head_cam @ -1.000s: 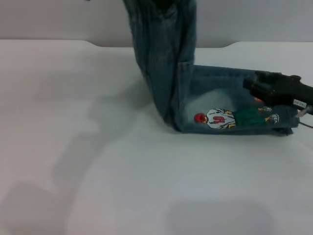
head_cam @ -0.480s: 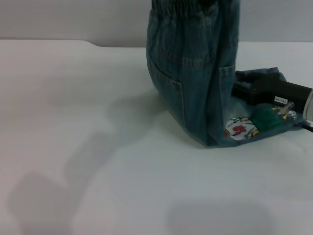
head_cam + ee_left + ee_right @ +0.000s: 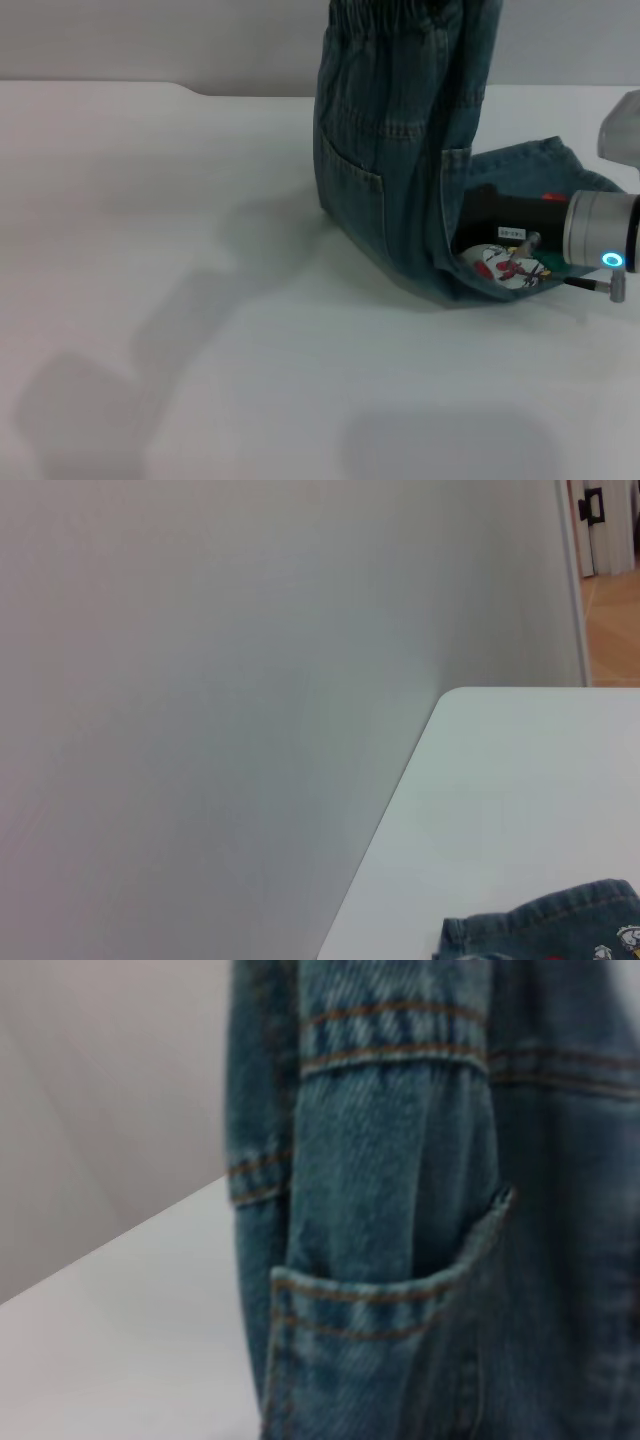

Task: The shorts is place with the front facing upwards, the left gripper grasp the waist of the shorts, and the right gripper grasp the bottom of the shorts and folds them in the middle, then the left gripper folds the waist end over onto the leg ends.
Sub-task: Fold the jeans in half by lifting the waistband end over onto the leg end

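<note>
My right gripper is inside the shorts' fold (image 3: pixel 448 278), in the way of the waist coming down. It should pull out before my left gripper lowers the waist onto the shorts' leg ends (image 3: pixel 572 170).
The blue denim shorts (image 3: pixel 390 150) hang upright from their gathered waist (image 3: pixel 400 12), which reaches the top edge of the head view. The left gripper is above that edge, out of view. The lower half of the shorts lies flat on the white table (image 3: pixel 200 300), with the cartoon print (image 3: pixel 505 268) showing beside the fold. My right gripper (image 3: pixel 482 222), dark on a silver wrist (image 3: pixel 600 235), rests low over that flat part, its tip behind the hanging denim. The right wrist view is filled by a back pocket (image 3: pixel 370 1330). A denim edge (image 3: pixel 540 932) shows in the left wrist view.
A grey wall (image 3: pixel 150 40) runs behind the table's far edge. White tabletop (image 3: pixel 150 350) stretches to the left and front of the shorts. The left wrist view shows the wall (image 3: pixel 200 730) and a rounded table corner (image 3: pixel 450 695).
The hanging waist half has swung right, over some of the flat leg part, with much of the print still beside it. The right arm has slid left, so its silver wrist now shows.
</note>
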Tool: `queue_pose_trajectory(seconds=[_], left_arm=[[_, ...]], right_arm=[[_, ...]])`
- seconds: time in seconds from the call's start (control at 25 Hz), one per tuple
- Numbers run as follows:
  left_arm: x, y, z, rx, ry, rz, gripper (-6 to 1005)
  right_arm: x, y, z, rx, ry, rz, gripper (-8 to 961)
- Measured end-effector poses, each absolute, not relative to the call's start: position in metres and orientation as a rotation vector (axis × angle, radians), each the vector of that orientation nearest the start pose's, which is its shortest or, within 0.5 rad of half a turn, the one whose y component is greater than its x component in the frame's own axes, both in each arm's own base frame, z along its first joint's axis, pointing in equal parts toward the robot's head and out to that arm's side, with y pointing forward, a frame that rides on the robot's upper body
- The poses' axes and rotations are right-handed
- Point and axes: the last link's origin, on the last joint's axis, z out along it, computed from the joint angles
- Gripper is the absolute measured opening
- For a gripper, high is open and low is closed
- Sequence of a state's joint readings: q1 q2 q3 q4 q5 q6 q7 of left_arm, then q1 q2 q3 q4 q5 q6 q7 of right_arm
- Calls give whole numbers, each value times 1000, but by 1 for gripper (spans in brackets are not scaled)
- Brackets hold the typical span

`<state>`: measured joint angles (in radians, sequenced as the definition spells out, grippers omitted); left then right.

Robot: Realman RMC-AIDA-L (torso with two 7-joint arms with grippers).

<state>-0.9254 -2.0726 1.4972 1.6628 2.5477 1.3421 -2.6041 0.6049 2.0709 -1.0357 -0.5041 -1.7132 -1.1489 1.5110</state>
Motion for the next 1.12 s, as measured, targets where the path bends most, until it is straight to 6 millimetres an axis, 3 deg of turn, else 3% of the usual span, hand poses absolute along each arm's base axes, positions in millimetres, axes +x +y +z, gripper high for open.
queue_pose_trajectory(seconds=[0.72, 0.92, 1.12], left_arm=[[37, 374, 13, -2565, -19, -13, 45], [35, 374, 13, -2563, -23, -15, 45], [32, 376, 11, -2563, -35, -13, 45]], right_arm=[[204, 380, -57, -2730, 752, 633, 417], [208, 381, -58, -2716, 759, 609, 417], [226, 379, -55, -2673, 796, 550, 417]])
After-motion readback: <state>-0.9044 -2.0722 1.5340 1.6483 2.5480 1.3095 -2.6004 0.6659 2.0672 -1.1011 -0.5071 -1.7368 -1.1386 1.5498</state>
